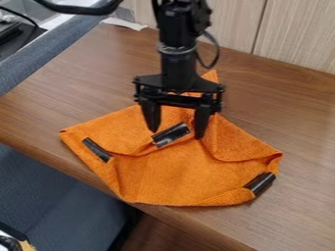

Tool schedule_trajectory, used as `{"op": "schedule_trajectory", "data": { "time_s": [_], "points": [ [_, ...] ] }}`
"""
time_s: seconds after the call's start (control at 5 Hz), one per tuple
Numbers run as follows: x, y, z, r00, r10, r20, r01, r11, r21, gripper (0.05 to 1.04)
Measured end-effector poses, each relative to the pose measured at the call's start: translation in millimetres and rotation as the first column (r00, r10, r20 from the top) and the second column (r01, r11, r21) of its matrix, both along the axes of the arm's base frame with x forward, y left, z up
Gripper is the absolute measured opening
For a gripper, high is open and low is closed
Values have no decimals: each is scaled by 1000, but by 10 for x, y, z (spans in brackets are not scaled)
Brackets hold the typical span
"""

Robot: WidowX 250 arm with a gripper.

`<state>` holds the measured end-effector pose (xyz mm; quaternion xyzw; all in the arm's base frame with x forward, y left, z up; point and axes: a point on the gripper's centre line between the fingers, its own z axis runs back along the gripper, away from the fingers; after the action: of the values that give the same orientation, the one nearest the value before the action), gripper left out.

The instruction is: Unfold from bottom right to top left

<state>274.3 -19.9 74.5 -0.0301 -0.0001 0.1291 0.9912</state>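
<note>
I expect the near side of the folded orange cloth to hang down over the edge when I pull the cloth's flap open, because the cloth is already close to the table's front edge.
An orange cloth [177, 176] lies partly folded on the wooden table, with creased flaps across its middle and a pointed corner standing out behind the gripper. Black strips sit on it: one near the centre [171, 135], one at the left [97, 149] and one on the lower right corner [260, 184]. The gripper [177, 132] hangs over the middle of the cloth, pointing down, its two fingers wide apart on either side of the central strip. Whether the fingertips touch the fabric, I cannot tell. Part of the cloth's far side is hidden behind the gripper.
The wooden table [294, 117] extends around the cloth, whose lower left side lies close to the front edge. A blue-grey padded surface [52, 196] is below that edge. Wood panelling [298, 34] stands behind, and dark equipment [16, 37] is at the upper left.
</note>
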Motion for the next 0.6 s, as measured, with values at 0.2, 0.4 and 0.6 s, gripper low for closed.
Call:
{"op": "schedule_trajectory", "data": {
  "time_s": [0.2,0.4,0.6],
  "points": [
    [39,16,-151,999,-35,-20,35,999,-8,999],
    [91,94,-265,999,-36,-25,36,999,-21,999],
    [144,103,-362,997,-52,-49,51,999,-20,948]
  ]
}}
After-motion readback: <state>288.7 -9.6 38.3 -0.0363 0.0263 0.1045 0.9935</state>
